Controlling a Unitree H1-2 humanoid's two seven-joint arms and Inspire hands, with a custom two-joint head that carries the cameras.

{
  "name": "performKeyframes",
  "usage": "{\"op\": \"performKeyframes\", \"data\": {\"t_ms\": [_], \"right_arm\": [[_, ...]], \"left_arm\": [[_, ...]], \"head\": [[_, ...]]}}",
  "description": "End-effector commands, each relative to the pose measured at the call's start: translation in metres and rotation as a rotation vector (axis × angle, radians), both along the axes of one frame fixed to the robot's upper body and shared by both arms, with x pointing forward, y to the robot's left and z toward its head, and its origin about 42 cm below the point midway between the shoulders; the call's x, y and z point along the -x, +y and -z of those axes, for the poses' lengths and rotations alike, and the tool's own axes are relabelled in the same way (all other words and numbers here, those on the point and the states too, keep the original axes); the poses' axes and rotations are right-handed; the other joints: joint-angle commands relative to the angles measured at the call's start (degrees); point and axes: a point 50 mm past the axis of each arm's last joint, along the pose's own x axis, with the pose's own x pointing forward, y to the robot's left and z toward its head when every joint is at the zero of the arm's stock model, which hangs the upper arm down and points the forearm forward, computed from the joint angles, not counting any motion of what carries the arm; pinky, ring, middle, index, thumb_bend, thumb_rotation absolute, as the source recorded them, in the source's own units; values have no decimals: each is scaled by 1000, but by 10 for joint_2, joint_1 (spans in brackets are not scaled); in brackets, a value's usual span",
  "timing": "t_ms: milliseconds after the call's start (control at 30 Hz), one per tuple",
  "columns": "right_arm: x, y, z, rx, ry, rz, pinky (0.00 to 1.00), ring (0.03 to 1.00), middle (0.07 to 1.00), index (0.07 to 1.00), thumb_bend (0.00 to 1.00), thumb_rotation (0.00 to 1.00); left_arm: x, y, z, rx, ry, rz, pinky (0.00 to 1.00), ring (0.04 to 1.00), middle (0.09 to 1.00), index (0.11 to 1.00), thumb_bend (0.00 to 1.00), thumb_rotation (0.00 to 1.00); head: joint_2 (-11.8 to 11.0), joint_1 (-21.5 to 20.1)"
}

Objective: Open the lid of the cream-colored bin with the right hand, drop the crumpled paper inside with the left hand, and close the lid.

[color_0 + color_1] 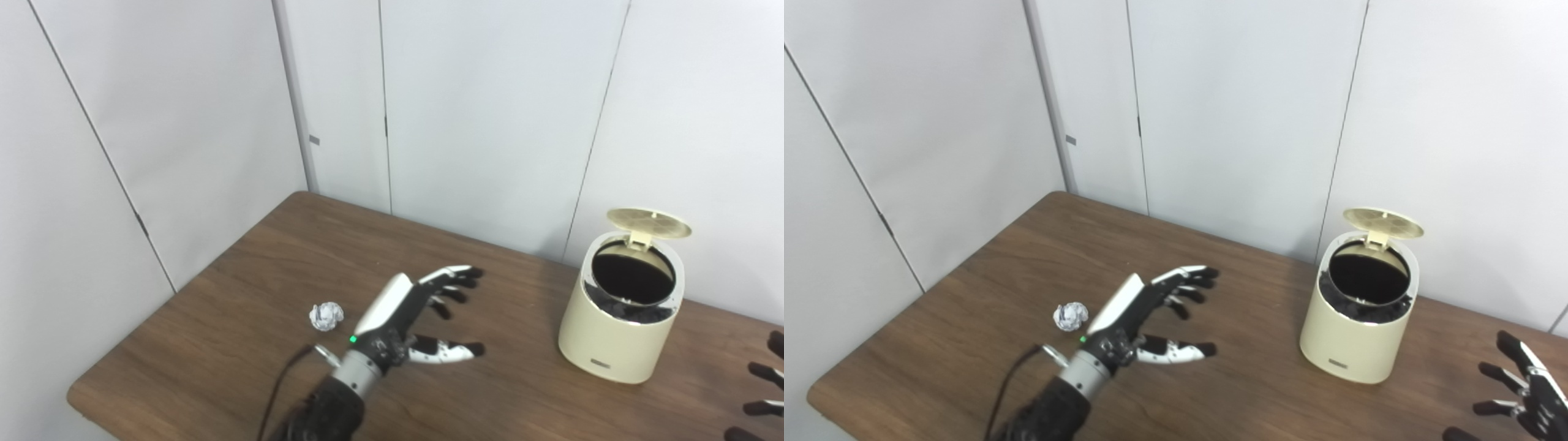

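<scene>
I expect the crumpled paper (325,316) to fall completely out of sight when I drop it inside, because the bin's wide opening (633,276) looks deep and dark.
The cream-colored bin (618,331) stands at the right of the brown table (257,257). Its round lid (648,222) is tipped up on its rear hinge, and the dark inside with a black liner shows. A small crumpled white paper ball (326,316) lies on the table at the left. My left hand (416,312) hovers just right of the paper, apart from it, open, fingers spread toward the bin. My right hand (1522,392) is at the lower right corner, right of the bin, open and holding nothing.
White wall panels (490,110) close in behind the table and bin. The table's rounded front-left corner (76,395) is near the left arm. A black cable (278,389) runs along the left forearm.
</scene>
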Motion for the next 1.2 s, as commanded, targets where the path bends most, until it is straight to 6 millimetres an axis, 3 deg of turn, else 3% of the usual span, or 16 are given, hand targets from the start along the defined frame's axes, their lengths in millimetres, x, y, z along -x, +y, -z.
{"op": "performKeyframes", "data": {"t_ms": [0,200,333,500,667,867,1167], "right_arm": [[-4,-1,-14,9,-70,-20,564,828,935,908,851,428],[-6,-1,-13,15,-76,-23,568,825,939,908,845,419],[-8,-1,-13,20,-82,-25,588,830,944,909,846,435],[-11,1,-14,25,-93,-28,608,841,948,913,844,444],[-12,3,-15,36,-105,-27,622,846,950,920,828,441],[-12,5,-16,39,-100,-26,634,859,953,929,822,457],[-10,3,-17,39,-103,-22,651,858,955,927,824,460]], "left_arm": [[2,16,-28,-171,-64,-50,583,701,755,794,704,66],[9,45,-58,-391,-50,-157,472,595,694,745,735,2],[15,58,-68,-536,-27,-220,420,531,636,724,757,0],[18,75,-71,-702,8,-281,490,596,666,708,822,0],[18,91,-72,-844,44,-336,510,649,692,686,895,89],[14,103,-71,-937,153,-380,578,722,727,711,897,221],[4,112,-64,-994,251,-403,589,727,716,722,904,234]], "head": [[0,1],[1,4],[1,4],[1,6],[2,4],[3,1],[5,-1]]}}
